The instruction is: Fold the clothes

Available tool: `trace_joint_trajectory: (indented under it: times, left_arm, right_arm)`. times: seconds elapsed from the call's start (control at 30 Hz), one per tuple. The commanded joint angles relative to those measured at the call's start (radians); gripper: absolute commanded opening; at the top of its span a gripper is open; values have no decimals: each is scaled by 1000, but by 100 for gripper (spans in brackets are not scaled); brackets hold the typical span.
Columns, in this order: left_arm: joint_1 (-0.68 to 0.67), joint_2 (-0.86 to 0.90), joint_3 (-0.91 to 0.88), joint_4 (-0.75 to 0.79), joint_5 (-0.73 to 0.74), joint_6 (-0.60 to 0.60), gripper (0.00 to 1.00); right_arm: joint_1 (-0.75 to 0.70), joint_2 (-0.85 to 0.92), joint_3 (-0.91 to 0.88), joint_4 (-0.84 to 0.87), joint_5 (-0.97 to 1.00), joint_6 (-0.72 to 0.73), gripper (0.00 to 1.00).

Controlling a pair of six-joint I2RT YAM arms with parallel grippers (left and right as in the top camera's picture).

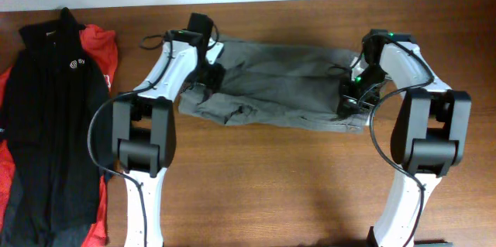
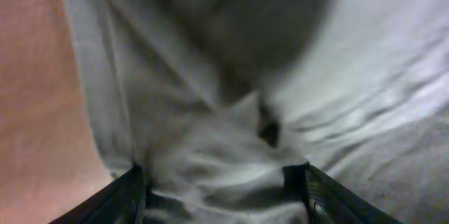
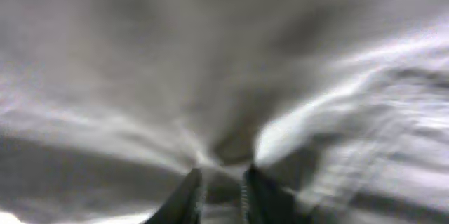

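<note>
The grey shorts' bunched end [image 1: 220, 110] lies loose between my left gripper's open fingers, so my left gripper should pin it while my right gripper pulls the other end [image 1: 356, 123].
The grey shorts [image 1: 279, 84] lie rumpled across the far middle of the table, folded over lengthwise. My left gripper [image 1: 209, 73] is down on their left end. In the left wrist view its fingers [image 2: 221, 189] stand part open with bunched grey cloth [image 2: 231, 97] between them. My right gripper [image 1: 349, 96] is down on the shorts' right end. In the right wrist view its fingers [image 3: 221, 182] are nearly together, pinching a gather of the grey cloth [image 3: 210, 76], and the view is blurred.
A black jacket [image 1: 50, 115] with a small white logo lies over a red garment [image 1: 101, 46] at the table's left side. The brown wooden table [image 1: 271, 185] shows in front of the shorts. Both arm bases stand at the near edge.
</note>
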State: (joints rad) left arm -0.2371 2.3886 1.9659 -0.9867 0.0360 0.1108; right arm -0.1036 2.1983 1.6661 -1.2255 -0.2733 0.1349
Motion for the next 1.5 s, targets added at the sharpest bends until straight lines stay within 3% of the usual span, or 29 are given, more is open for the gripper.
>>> trace_joint_trajectory:
  times: [0.0,0.4,0.57,0.7,0.8,0.9,1.03,1.2,1.3,1.47]
  left_arm:
    - [35,-6,-7,-90,5,-55,72]
    - [30,-161,-7,-161,54,-54,77]
    - [27,-164,-7,-134,55,-49,79]
    - [26,-163,-8,-97,54,4,78]
    - [26,-163,-15,-57,54,19,70]
    - [27,-163,-42,-12,54,18,62]
    - [27,-161,-87,26,53,18,31]
    - [27,-161,-160,95,54,18,19]
    - [27,-161,-237,205,54,18,3]
    - [27,-161,-305,281,54,18,1]
  right_arm:
    - [-22,-35,13,34,115,4,34]
    - [-21,-32,13,317,128,0,46]
    - [-23,-74,93,167,101,-24,46]
    - [-33,-165,157,58,98,-27,53]
    - [-82,-195,157,34,97,-26,61]
    - [-135,-186,127,24,54,-51,62]
    - [-198,-177,57,35,-1,-112,63]
    - [-208,-177,-7,52,-8,-138,63]
    - [-208,-177,-69,82,-31,-138,63]
    - [-208,-177,-137,132,-63,-135,63]
